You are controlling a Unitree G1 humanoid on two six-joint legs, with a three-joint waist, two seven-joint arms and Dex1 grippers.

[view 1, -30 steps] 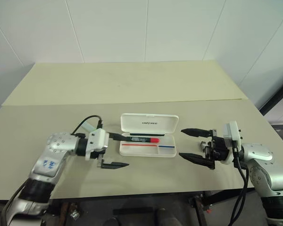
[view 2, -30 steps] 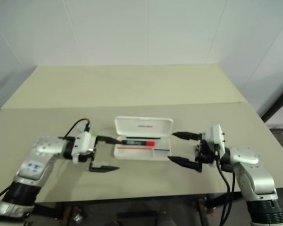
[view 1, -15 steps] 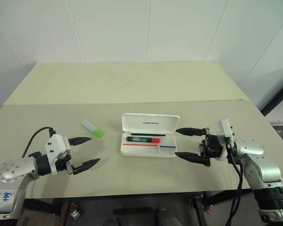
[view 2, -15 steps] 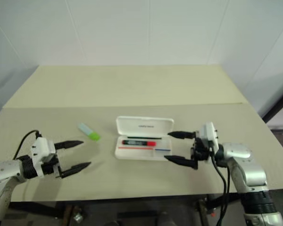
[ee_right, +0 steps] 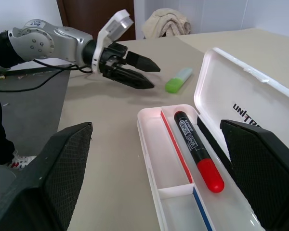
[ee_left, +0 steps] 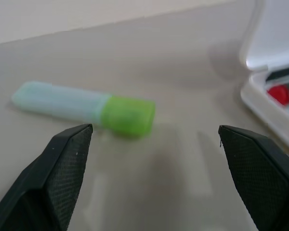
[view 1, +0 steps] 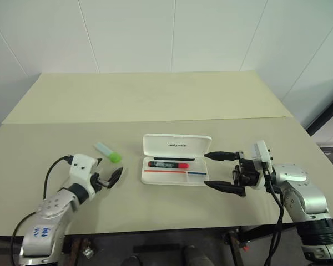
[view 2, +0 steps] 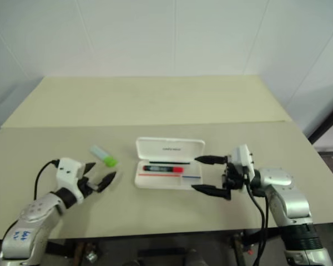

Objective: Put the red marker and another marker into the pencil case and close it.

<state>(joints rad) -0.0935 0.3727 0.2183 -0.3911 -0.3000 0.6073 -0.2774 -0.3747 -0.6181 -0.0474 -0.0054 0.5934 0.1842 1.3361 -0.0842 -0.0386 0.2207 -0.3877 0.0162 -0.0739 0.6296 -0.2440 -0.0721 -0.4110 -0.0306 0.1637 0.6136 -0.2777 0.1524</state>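
Note:
The green cap [view 1: 115, 158] sits right up against the pale body, so I expect the green-capped marker [view 1: 107, 151] to come up in one piece when I pick it up by the cap.
The white pencil case [view 1: 177, 145] lies open at the table's middle, lid raised at the back. The red marker [view 1: 167, 164] rests inside it, red cap toward the right. The green-capped marker [view 1: 109, 152] lies on the table left of the case, and in the left wrist view it [ee_left: 86, 108] sits just beyond the fingertips. My left gripper [view 1: 108, 172] is open, a little in front of that marker and apart from it. My right gripper [view 1: 206, 170] is open at the case's right end, holding nothing.
The tan table [view 1: 155, 100] stretches far behind the case, with a seam running across it. A black cable [view 1: 53, 169] loops off my left wrist. The table's front edge runs close below both arms.
My left arm has drawn away from the case to the left and turned its open gripper toward the green-capped marker. The right gripper has stayed at the case's right end.

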